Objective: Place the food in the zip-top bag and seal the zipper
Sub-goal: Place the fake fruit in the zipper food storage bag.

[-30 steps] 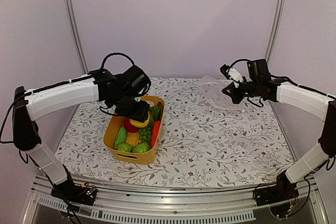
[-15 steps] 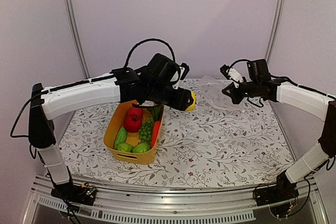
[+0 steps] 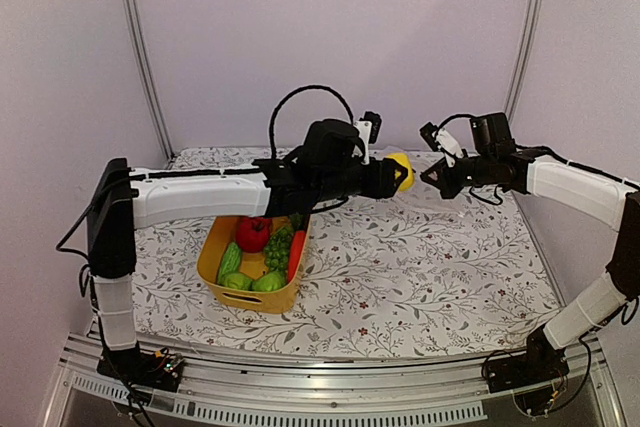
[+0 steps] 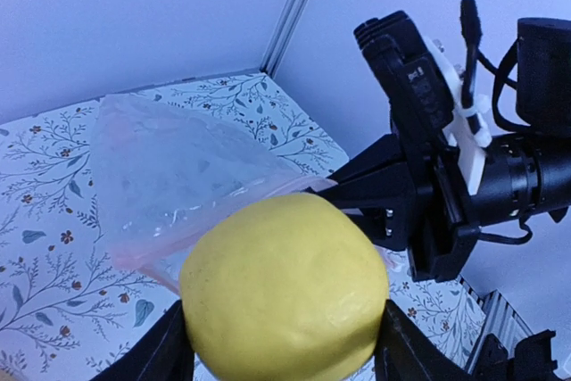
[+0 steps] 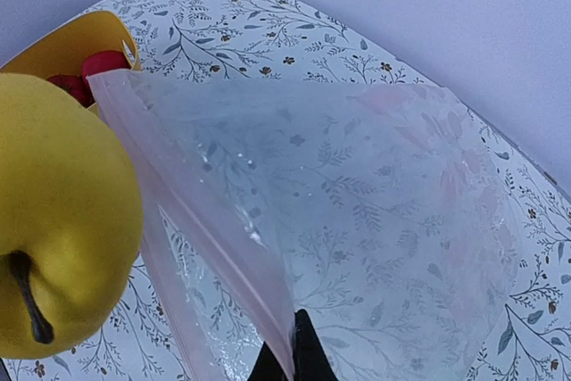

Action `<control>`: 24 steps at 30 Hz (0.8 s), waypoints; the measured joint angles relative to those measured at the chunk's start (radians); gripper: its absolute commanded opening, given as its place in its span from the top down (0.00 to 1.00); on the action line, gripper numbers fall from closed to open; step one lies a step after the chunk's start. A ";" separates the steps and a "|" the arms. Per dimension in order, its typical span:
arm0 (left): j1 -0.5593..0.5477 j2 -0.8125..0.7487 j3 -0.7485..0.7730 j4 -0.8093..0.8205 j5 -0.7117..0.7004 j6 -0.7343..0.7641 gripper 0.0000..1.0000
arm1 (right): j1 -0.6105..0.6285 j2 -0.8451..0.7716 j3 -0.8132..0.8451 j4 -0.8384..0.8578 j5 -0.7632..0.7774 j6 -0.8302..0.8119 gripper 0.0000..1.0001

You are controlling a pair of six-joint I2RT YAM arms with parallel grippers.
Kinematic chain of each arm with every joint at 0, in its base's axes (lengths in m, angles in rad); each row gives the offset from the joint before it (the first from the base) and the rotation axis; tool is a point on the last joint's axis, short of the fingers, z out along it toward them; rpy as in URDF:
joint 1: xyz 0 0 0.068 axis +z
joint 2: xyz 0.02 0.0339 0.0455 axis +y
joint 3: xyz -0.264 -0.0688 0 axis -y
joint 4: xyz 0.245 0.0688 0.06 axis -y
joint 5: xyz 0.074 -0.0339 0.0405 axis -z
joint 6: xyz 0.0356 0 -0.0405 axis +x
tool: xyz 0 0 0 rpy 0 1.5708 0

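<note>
The zip-top bag's opening (image 5: 198, 276) is wide open toward the yellow apple, so my left gripper should keep moving in until the apple is past the pinkish zipper (image 5: 203, 211), then let go.
My left gripper (image 3: 400, 173) is shut on a yellow apple (image 4: 285, 287), held in the air just left of the zip-top bag's mouth. The clear zip-top bag (image 5: 357, 194) hangs open from my right gripper (image 5: 299, 352), which is shut on its upper mouth edge. The pinkish zipper (image 5: 205, 229) runs from that grip toward the yellow apple. In the top view my right gripper (image 3: 437, 175) sits a short way right of the yellow apple. More food lies in the basket: a red tomato (image 3: 253, 232), green grapes (image 3: 280, 245), an orange carrot (image 3: 297, 252) and green limes (image 3: 268, 282).
The yellow basket (image 3: 210, 252) stands left of centre on the flower-patterned table (image 3: 420, 277). My left arm (image 3: 220, 187) stretches across above the basket. Metal frame posts (image 3: 522, 37) and pale walls close in the back and sides.
My left arm has lifted the yellow apple out of the basket and carried it right and back, up to the bag's mouth. The right arm and bag have stayed put.
</note>
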 measured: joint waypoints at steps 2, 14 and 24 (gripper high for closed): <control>0.000 0.037 0.000 0.049 -0.008 -0.014 0.50 | 0.000 0.000 0.006 -0.004 0.000 0.010 1.00; 0.000 0.170 0.059 0.122 -0.118 -0.064 0.49 | 0.000 0.000 0.014 -0.010 -0.025 0.040 1.00; 0.000 0.286 0.266 0.027 -0.265 -0.167 0.30 | 0.000 -0.005 0.014 -0.011 -0.072 0.051 1.00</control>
